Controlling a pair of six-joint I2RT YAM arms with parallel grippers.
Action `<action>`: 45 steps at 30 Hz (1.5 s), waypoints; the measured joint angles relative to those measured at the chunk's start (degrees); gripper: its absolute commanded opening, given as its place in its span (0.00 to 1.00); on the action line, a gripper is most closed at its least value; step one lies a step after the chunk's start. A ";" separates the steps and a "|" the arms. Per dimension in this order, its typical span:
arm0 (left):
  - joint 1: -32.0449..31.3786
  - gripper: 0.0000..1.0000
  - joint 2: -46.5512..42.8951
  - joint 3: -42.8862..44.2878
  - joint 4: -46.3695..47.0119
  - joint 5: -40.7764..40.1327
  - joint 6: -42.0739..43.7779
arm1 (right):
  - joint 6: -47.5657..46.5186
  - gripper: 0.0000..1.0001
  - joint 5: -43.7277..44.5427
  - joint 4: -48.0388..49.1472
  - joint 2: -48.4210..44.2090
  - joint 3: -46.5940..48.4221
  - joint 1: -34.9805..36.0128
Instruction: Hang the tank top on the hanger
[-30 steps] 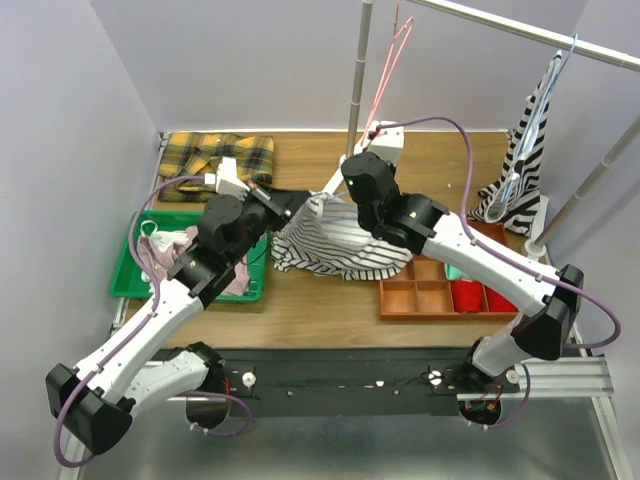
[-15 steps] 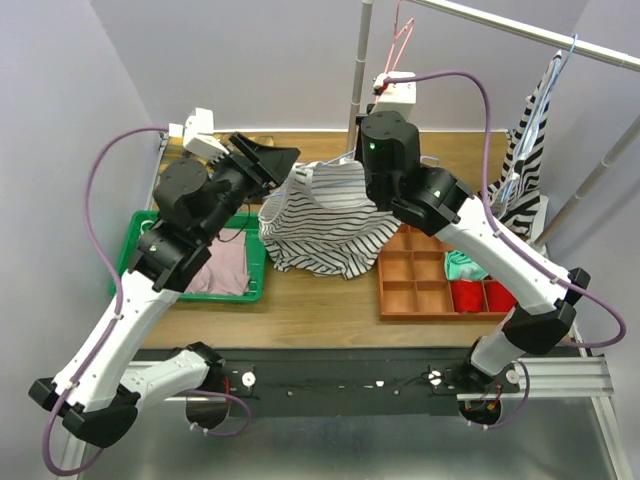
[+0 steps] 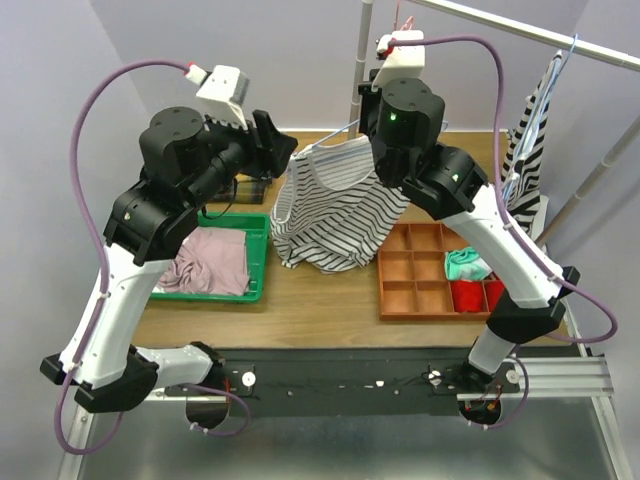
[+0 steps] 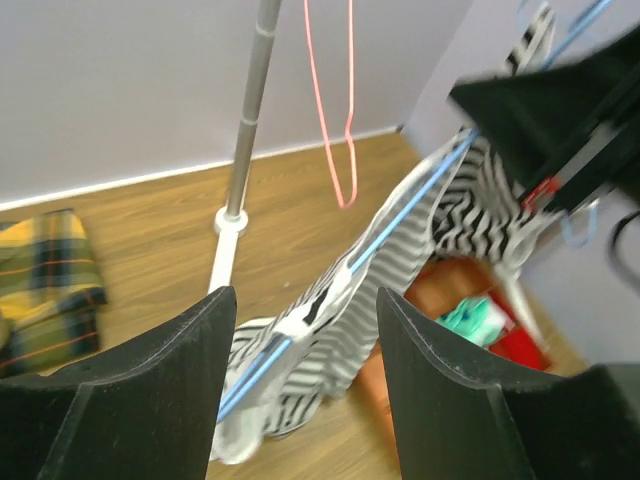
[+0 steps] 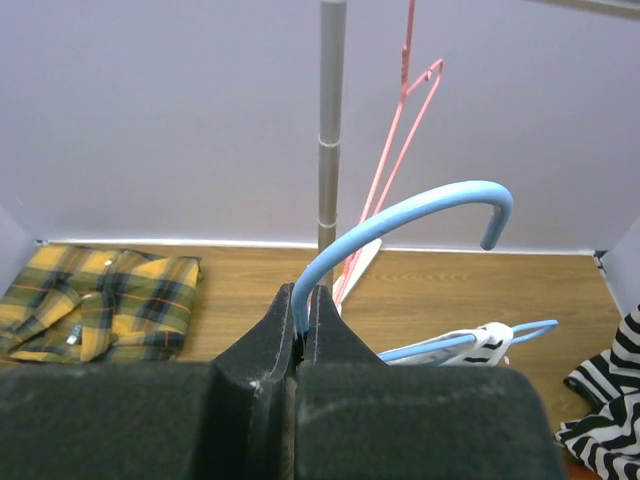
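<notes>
The tank top [image 3: 335, 218] will come along and hang limp below when I carry the light-blue hanger, because the white strap [image 4: 292, 325] goes around over the hanger's arm.
The tank top [image 3: 335, 205], white with thin dark stripes, hangs on the light-blue hanger [image 5: 400, 220] above the table's middle. One shoulder strap [image 5: 482, 345] sits over the hanger's arm. My right gripper [image 5: 308, 300] is shut on the base of the hanger's hook and holds it up in the air. My left gripper [image 3: 278, 140] is raised to the left of the tank top. In the left wrist view this gripper [image 4: 305, 297] is open with nothing held. Beyond its fingers I see the striped cloth [image 4: 330, 300] and the blue wire [image 4: 400, 225].
A pink hanger [image 5: 400, 130] hangs by the grey rack pole [image 3: 365, 50]. A broad-striped garment [image 3: 525, 165] hangs at the right. A yellow plaid shirt [image 5: 100, 300] lies at the back left. A green tray [image 3: 235, 290] holds pink cloth, and a brown compartment tray [image 3: 430, 285] sits right.
Both arms have risen, lifting the hanger and tank top off the table. The left gripper has opened, let go of the cloth and drawn back to the left.
</notes>
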 measured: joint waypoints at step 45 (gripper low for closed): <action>-0.17 0.32 1.68 -17.44 -2.80 16.63 30.16 | 2.16 0.01 -5.27 -0.46 -2.89 -10.49 0.72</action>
